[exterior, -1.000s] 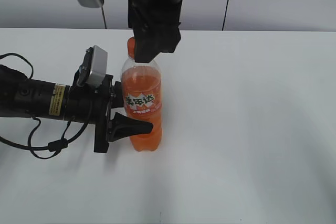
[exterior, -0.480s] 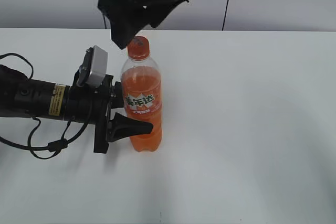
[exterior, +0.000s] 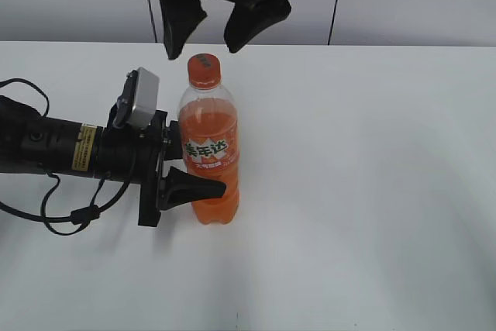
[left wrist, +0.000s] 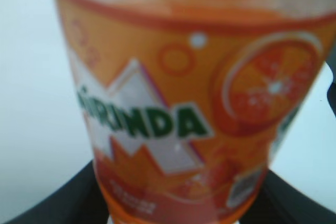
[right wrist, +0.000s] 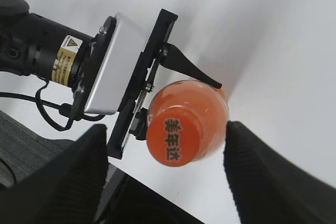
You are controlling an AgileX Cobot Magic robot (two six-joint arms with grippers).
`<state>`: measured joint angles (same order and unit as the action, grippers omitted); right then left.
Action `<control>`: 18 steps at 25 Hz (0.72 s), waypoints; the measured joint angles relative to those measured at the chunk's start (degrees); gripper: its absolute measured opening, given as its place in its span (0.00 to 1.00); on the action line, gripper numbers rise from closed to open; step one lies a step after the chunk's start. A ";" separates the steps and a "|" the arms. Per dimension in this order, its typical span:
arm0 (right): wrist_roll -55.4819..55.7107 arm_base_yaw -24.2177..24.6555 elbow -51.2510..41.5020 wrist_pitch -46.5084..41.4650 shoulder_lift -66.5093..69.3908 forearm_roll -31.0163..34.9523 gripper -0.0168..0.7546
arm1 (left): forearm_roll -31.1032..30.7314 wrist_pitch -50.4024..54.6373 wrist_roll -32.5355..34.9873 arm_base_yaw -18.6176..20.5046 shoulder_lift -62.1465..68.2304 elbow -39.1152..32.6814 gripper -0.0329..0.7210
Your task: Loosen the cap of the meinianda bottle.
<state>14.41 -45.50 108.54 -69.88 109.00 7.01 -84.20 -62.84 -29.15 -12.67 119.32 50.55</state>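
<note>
I expect the orange cap [exterior: 204, 70] to come off whole when I turn and lift it, because it is a round screw top on the bottle's neck [exterior: 205, 91].
The meinianda bottle [exterior: 209, 153] stands upright on the white table, full of orange drink, with an orange label. Its label fills the left wrist view [left wrist: 178, 119]. The orange cap [exterior: 204, 67] sits on its neck; from above it shows in the right wrist view [right wrist: 173, 136] with dark characters on top. My left gripper [exterior: 203, 167] lies sideways and is shut on the bottle's lower body. My right gripper [exterior: 213, 25] hangs open just above the cap, its two fingers spread on either side and clear of it [right wrist: 165, 174].
The left arm [exterior: 54, 149] lies along the table at the left with a loose black cable [exterior: 70, 215]. A grey wall with dark vertical seams [exterior: 335, 5] stands behind the table.
My right gripper was around the cap a second ago. It has opened, risen and turned, and the cap now stands uncovered. The bottle and left gripper have not moved.
</note>
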 joint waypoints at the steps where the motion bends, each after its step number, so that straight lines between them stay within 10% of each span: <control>1: 0.09 0.00 0.00 0.00 0.00 0.00 0.66 | 0.00 0.00 0.00 0.00 0.00 0.00 0.59; 18: 0.24 0.00 0.00 0.00 1.48 -1.35 0.53 | 0.00 0.00 0.00 0.00 0.00 0.00 0.59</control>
<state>14.65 -45.50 108.54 -69.88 110.48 5.66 -84.20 -62.84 -29.15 -12.67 119.32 50.55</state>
